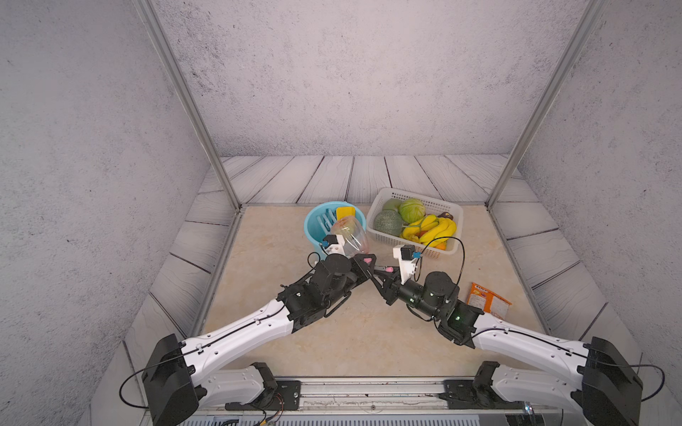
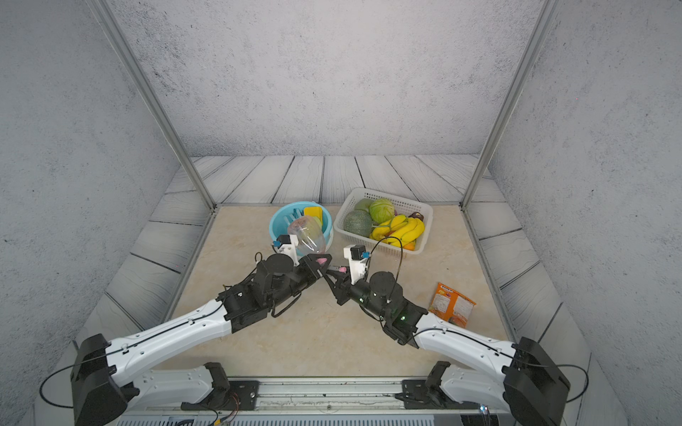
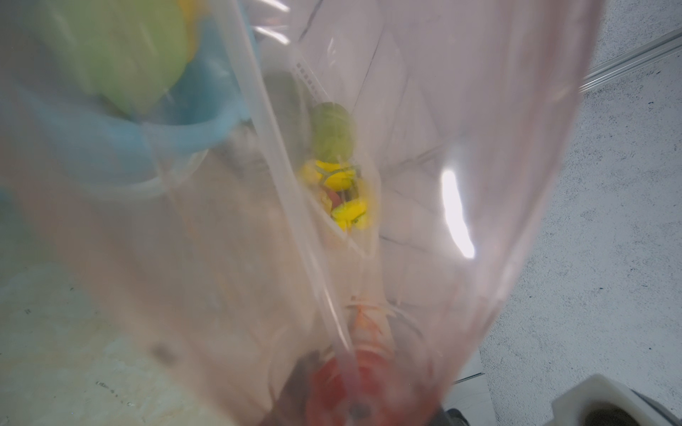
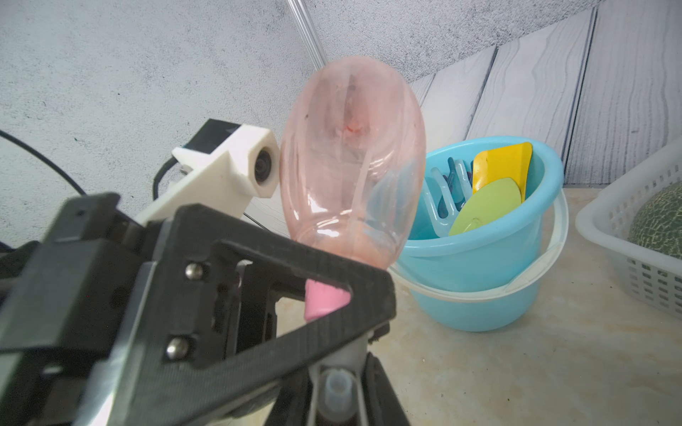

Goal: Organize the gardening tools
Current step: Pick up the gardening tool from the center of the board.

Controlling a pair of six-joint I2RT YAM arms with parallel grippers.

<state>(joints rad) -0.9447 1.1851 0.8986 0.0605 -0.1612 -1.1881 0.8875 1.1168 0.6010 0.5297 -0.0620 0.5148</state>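
Observation:
I should use my right gripper to turn the spray bottle (image 1: pixel 351 233) body-down by its nozzle, because it stands body-up in my left gripper. My left gripper will then take the neck (image 1: pixel 367 260).
The pink translucent spray bottle (image 1: pixel 350 236) (image 2: pixel 308 236) is held body-up above the table, just in front of the light-blue bucket (image 1: pixel 313 217). My left gripper (image 1: pixel 363 261) is shut on its neck, and the pink collar shows through the finger frame (image 4: pixel 326 297). My right gripper (image 1: pixel 379 273) meets it from the right, its fingers (image 4: pixel 380 391) close on either side of the whitish nozzle (image 4: pixel 334 391). A yellow trowel (image 4: pixel 502 166), a green trowel (image 4: pixel 487 206) and a blue rake (image 4: pixel 443 199) stand in the bucket. The bottle (image 3: pixel 406 184) fills the left wrist view and hides that gripper's fingers.
A white basket (image 1: pixel 406 193) with melon, cabbage and bananas stands right of the bucket. An orange snack packet (image 1: pixel 489 300) lies on the table by my right forearm. Metal frame posts (image 1: pixel 206 129) rise at the table's back corners.

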